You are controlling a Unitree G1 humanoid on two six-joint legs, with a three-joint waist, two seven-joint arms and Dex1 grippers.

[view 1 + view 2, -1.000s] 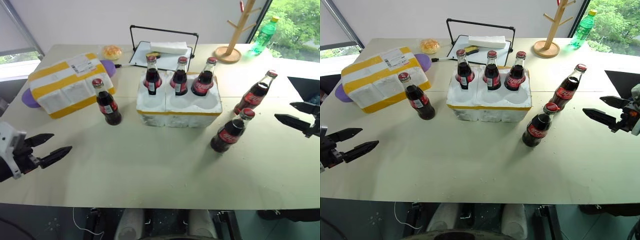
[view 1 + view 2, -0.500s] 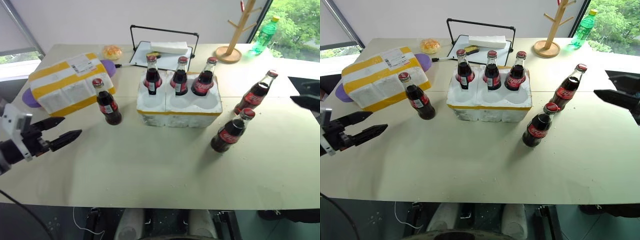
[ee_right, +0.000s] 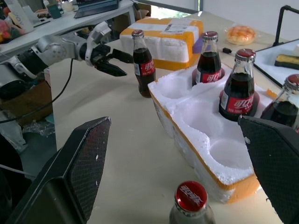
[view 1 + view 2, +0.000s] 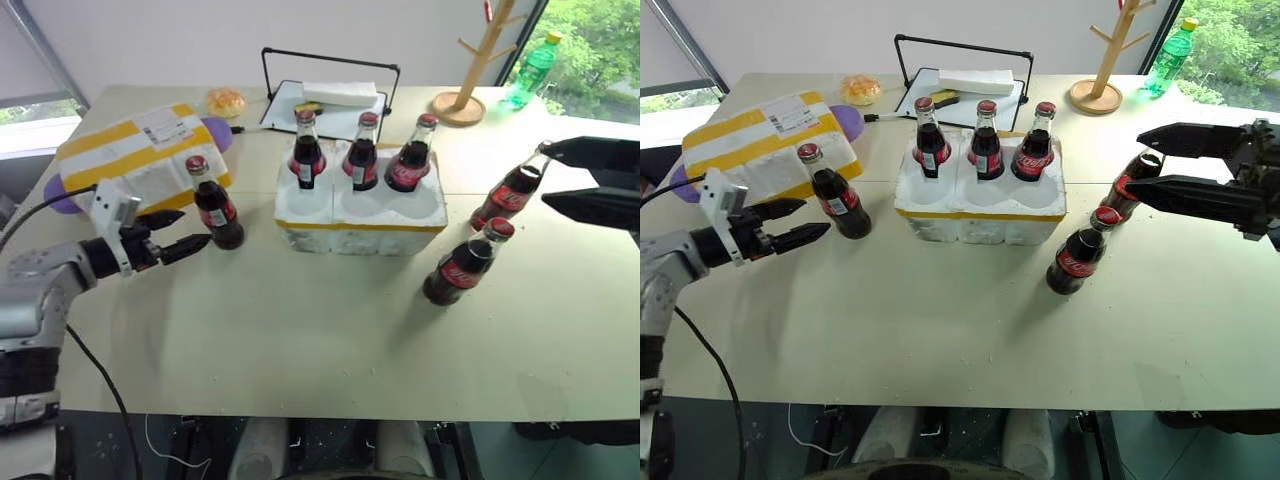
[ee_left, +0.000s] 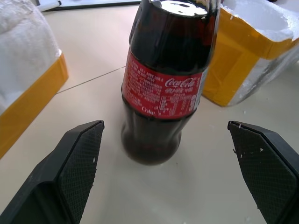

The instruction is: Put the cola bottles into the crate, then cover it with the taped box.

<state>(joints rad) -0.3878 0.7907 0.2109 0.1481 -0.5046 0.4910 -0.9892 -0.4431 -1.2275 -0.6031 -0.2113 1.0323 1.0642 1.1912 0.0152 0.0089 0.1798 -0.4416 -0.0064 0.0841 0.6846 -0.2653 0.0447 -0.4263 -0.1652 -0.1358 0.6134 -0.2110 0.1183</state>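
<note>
The cola bottle (image 4: 214,203) by the taped box is upright and centred in front of the left gripper's open fingers, so the robot should carry on going forward until those fingers close around its label (image 4: 219,214).
The crate (image 4: 360,215) stands mid-table with three cola bottles (image 4: 362,158) in its back wells and its front wells bare. A loose bottle (image 4: 215,205) stands left of it, and two others (image 4: 512,190) (image 4: 462,265) stand on the right. The taped box (image 4: 135,165) lies at the far left. My left gripper (image 4: 192,230) is open, level, just short of the left bottle (image 5: 166,84), which stands ahead between its fingers (image 5: 74,158). My right gripper (image 4: 1135,160) hangs open, raised over the right-hand bottles, pointing toward the crate (image 3: 205,135).
Behind the crate sits a black wire-handled tray (image 4: 330,95) with a white block. A wooden rack (image 4: 470,70) and a green plastic bottle (image 4: 528,70) stand at the back right. A bun (image 4: 225,102) and a purple thing (image 4: 215,132) lie by the box.
My left gripper has moved forward and right, up to the loose left bottle. The right gripper has risen and swung left over the right-hand bottles. Both stayed open.
</note>
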